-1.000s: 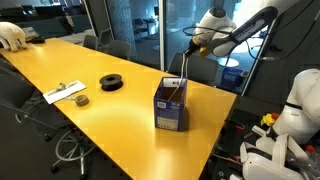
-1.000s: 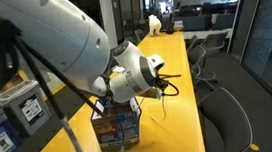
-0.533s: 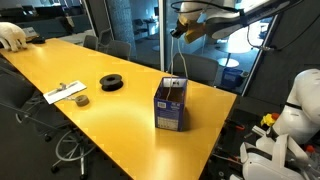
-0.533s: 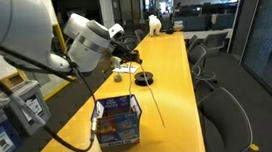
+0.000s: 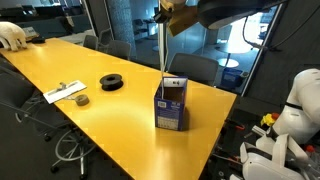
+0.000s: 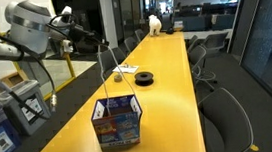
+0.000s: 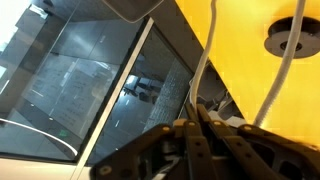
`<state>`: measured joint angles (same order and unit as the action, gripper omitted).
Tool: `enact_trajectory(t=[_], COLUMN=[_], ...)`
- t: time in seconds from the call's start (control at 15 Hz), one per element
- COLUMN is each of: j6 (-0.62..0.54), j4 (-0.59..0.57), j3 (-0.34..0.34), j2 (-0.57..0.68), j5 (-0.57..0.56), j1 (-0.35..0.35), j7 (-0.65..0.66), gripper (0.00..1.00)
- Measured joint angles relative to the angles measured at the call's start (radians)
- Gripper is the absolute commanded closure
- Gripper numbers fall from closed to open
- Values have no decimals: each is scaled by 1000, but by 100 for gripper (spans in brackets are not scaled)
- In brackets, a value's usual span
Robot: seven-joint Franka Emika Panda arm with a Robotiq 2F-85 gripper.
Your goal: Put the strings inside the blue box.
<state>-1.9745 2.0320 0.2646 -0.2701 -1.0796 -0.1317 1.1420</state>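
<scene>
My gripper needs to lift higher, because one cord of the strings bends out to the blue box's rim (image 6: pixel 136 95). It should keep going up until the cord hangs inside the open top (image 6: pixel 115 106), and then open.
The blue box (image 5: pixel 171 108) (image 6: pixel 118 124) stands upright with its top open on the yellow table (image 5: pixel 90 70) (image 6: pixel 168 93). High above it my gripper (image 5: pixel 170 14) (image 6: pixel 94 40) (image 7: pixel 197 126) is shut on the strings (image 5: pixel 164 50) (image 6: pixel 105 74). They hang as thin pale cords straight down from the jaws to the box's open top. In the wrist view two pale cords of the strings (image 7: pixel 204 70) run away from the closed fingertips over the yellow table. How much cord lies inside the box is hidden.
A black round spool (image 5: pixel 111 82) (image 6: pixel 144 79) (image 7: pixel 296 38) lies further along the table, near a white sheet with small items (image 5: pixel 65 92). Office chairs (image 6: pixel 226 128) line the table's sides. A white robot (image 5: pixel 300 110) stands past the table's end, and blue bins (image 6: pixel 5 124) beside it.
The arm has swung up and away from just above the box to well above it. The strings, held throughout, now stretch into a long straight line.
</scene>
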Motion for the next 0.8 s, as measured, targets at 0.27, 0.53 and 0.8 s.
enact_trajectory(t=[0.27,0.53,0.8], j6=[119,197,249], j4=[-94,-167,-210], j3=[41,44,44], j2=[29,65,93], j5=[-52,-102,-134], j1=[-1,-3,-7], j7=[38,69,89], gripper=[96,96,96])
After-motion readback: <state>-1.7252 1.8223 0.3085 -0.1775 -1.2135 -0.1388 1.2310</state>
